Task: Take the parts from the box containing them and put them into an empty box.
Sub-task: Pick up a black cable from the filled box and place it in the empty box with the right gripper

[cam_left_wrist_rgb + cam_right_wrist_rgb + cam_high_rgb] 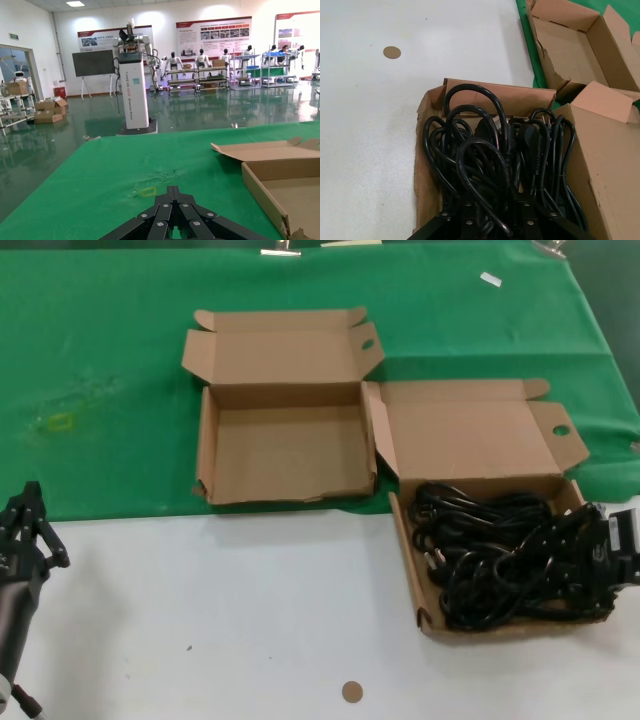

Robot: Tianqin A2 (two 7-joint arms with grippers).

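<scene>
My gripper will lift the coiled cord (492, 172) free as a bundle, because the upper loops (476, 99) stand bunched above the other cords.
Several black power cords (505, 550) lie tangled in the cardboard box (408, 540) on the right, its lid (470, 435) standing open. The empty box (285, 445) sits open to its left on the green cloth. My right gripper (600, 552) is down among the cords at that box's right end. In the right wrist view it (496, 205) is open, its fingers either side of cord loops (480, 150). My left gripper (30, 525) is parked at the lower left over the white table, shut and empty (173, 189). The empty box also shows in the left wrist view (280, 172).
A green cloth (100, 360) covers the far half of the table, with white tabletop (250, 620) in front. A small brown disc (351, 692) lies near the front edge. A white tag (490, 279) lies far back on the cloth.
</scene>
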